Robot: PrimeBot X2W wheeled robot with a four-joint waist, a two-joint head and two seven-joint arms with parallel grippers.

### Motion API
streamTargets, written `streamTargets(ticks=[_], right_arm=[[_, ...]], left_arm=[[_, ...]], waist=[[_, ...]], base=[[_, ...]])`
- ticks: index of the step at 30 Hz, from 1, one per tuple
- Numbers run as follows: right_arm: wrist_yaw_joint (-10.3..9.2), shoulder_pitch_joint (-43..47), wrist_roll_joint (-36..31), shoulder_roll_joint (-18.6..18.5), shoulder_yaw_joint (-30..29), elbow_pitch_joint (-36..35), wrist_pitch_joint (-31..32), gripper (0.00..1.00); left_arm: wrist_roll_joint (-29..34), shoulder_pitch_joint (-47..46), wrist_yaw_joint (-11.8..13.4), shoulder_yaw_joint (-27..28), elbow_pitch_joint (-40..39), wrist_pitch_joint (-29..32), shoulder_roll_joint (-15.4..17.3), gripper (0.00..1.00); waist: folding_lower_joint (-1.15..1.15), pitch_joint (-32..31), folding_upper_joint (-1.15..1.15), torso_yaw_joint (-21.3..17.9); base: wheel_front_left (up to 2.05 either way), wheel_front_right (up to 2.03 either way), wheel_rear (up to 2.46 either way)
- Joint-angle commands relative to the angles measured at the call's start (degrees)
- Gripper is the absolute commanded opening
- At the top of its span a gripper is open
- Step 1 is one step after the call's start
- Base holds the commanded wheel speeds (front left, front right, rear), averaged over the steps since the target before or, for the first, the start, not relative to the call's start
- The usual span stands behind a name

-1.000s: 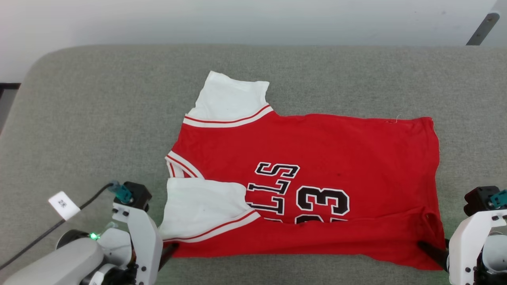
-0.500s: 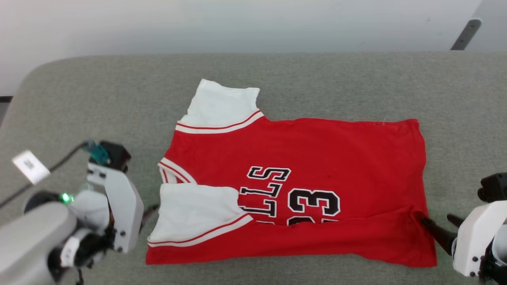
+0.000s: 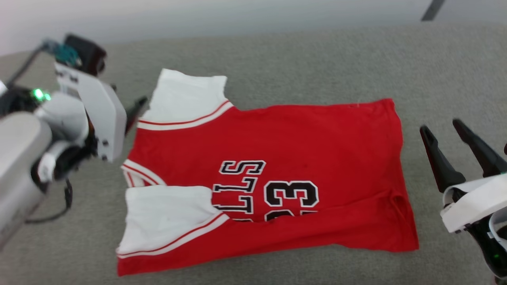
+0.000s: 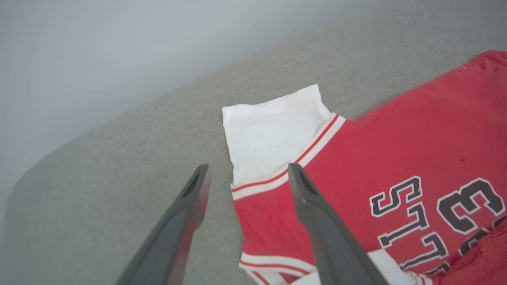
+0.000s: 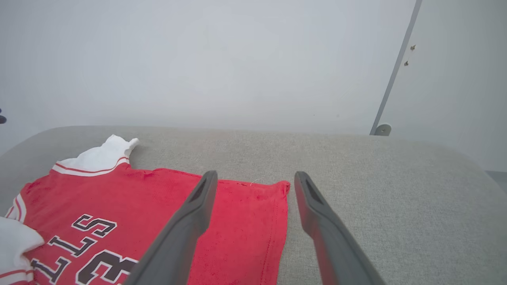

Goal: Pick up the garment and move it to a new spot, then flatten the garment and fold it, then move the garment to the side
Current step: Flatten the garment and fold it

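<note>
The near white sleeve (image 3: 166, 214) is folded inward across from the far white sleeve (image 3: 189, 97), so the far sleeve will come down on top of it when I fold the garment's far side over.
The garment (image 3: 277, 158), a red jersey with white sleeves and black lettering, lies spread on the grey padded surface (image 3: 317, 67). Its near edge is folded over onto the lettering. My left gripper (image 3: 132, 113) hovers open at the far white sleeve (image 3: 186, 99). In the left wrist view its fingertips (image 4: 248, 168) straddle the striped trim of that sleeve (image 4: 273, 134) from above. My right gripper (image 3: 439, 126) stands open just right of the garment's hem side, holding nothing. In the right wrist view this gripper (image 5: 256, 174) points over the hem's far corner (image 5: 277, 190).
The grey surface runs on past the garment to its rounded far-left corner (image 4: 59, 166). A pale wall rises behind it. A dark slanted bar (image 3: 431, 10) stands at the far right, beside a wall panel edge (image 5: 392, 79).
The head camera has shifted. My right gripper has left the garment's near right corner, opened and risen beside the hem. My left arm has moved from the near left corner to the far sleeve.
</note>
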Motion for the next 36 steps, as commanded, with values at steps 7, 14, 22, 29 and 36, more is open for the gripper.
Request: streamTargets(ticks=[7, 14, 22, 29, 36], right_arm=[[-0.06, -1.92, -3.09, 1.72, 2.08, 0.4, -11.77, 1.0], [-0.06, -2.03, -2.73, 3.57, 3.53, 2.51, -15.1, 1.0], [-0.06, -3.38, -2.02, 4.05, 4.32, 3.71, -16.39, 1.0], [-0.06, -4.52, -0.64, 3.94, 4.72, 4.16, -14.85, 1.0], [-0.06, -6.43, 2.18, 3.59, 4.29, 3.12, -7.99, 1.0]], left_arm=[[2.71, -6.53, -4.64, 0.56, 9.13, -2.03, -2.77, 1.0], [3.18, -11.97, -8.35, 0.59, 19.21, -0.11, -4.55, 1.0], [2.45, -16.16, -11.06, 0.29, 28.98, 3.2, -6.42, 1.0], [1.03, -17.3, -11.82, -0.3, 35.57, 7.41, -8.75, 0.99], [-0.73, -16.63, -11.58, -1.39, 39.42, 13.7, -10.9, 0.0]], waist=[[0.0, 6.7, 0.0, -5.72], [0.0, 11.14, 0.0, -8.5], [0.0, 15.04, 0.0, -10.39], [0.0, 17.01, 0.0, -11.0], [0.0, 17.07, 0.0, -10.56]], base=[[0.0, 0.0, 0.0], [0.0, 0.0, 0.0], [0.0, 0.0, 0.0], [0.0, 0.0, 0.0], [0.0, 0.0, 0.0]])
